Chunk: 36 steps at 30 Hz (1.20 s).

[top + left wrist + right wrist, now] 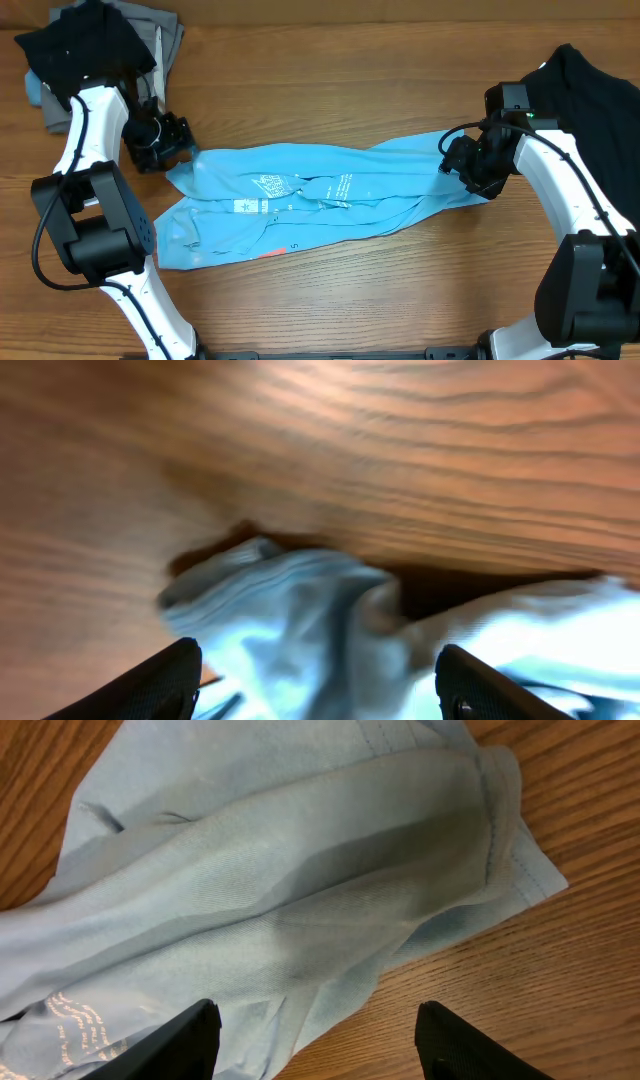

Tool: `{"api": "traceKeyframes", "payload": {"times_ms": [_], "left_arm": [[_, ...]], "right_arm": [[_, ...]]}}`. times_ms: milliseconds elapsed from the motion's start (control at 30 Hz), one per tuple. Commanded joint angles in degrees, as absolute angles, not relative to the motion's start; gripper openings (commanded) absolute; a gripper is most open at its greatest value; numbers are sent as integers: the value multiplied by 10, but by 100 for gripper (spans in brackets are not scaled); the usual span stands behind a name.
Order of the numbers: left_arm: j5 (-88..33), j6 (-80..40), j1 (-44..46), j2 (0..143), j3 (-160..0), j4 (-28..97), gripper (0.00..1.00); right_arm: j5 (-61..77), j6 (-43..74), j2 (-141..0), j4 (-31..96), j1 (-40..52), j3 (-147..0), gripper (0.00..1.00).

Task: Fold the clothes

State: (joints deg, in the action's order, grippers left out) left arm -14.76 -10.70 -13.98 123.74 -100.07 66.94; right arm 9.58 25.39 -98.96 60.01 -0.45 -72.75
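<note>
The T-shirt's end (pixel 187 178) is bunched between my left gripper's open fingers, so next I move that gripper back, pinch the end's outer edge (pixel 185 598) and raise it before folding.
The light blue T-shirt (pixel 310 195) lies crumpled across the middle of the wooden table, white lettering up and a small orange-red mark near its front edge. My left gripper (pixel 165 140) is at the shirt's left end. In the left wrist view its fingers (pixel 315 680) are open, with a bunched edge of the shirt (pixel 300 610) between and beyond them. My right gripper (pixel 465 160) is at the shirt's right end. In the right wrist view its fingers (pixel 315 1035) are open over the shirt's hem (pixel 300 890) and bare wood.
Folded grey garments (pixel 165 40) lie at the back left, with black cloth (pixel 85 45) on top of them. More black cloth (pixel 590 80) lies at the back right. Bare table (pixel 350 300) shows in front of the shirt.
</note>
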Motion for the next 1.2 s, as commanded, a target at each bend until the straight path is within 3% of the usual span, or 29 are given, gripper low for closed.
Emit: {"api": "traceKeyframes", "payload": {"times_ms": [0,67,233,467,600,933,1167], "left_arm": [[-269,-37,-139,1226,-994,662,78],[-313,-10,-139,1226,-994,665,77],[-270,-19,-151,1226,-995,655,79],[-216,-110,-237,1225,-1011,664,79],[-200,-96,-267,1225,-1010,709,78],[-160,-95,-225,1226,-973,686,78],[-60,-179,-164,1226,-927,649,79]], "right_arm": [[88,250,-990,598,-5,-727,67],[88,250,-990,598,-5,-727,66],[89,250,-990,609,-5,-727,67],[88,241,-990,618,-5,-727,67],[89,241,-990,611,-5,-727,67],[91,242,-990,603,-5,-727,67],[91,242,-990,608,-5,-727,68]]}}
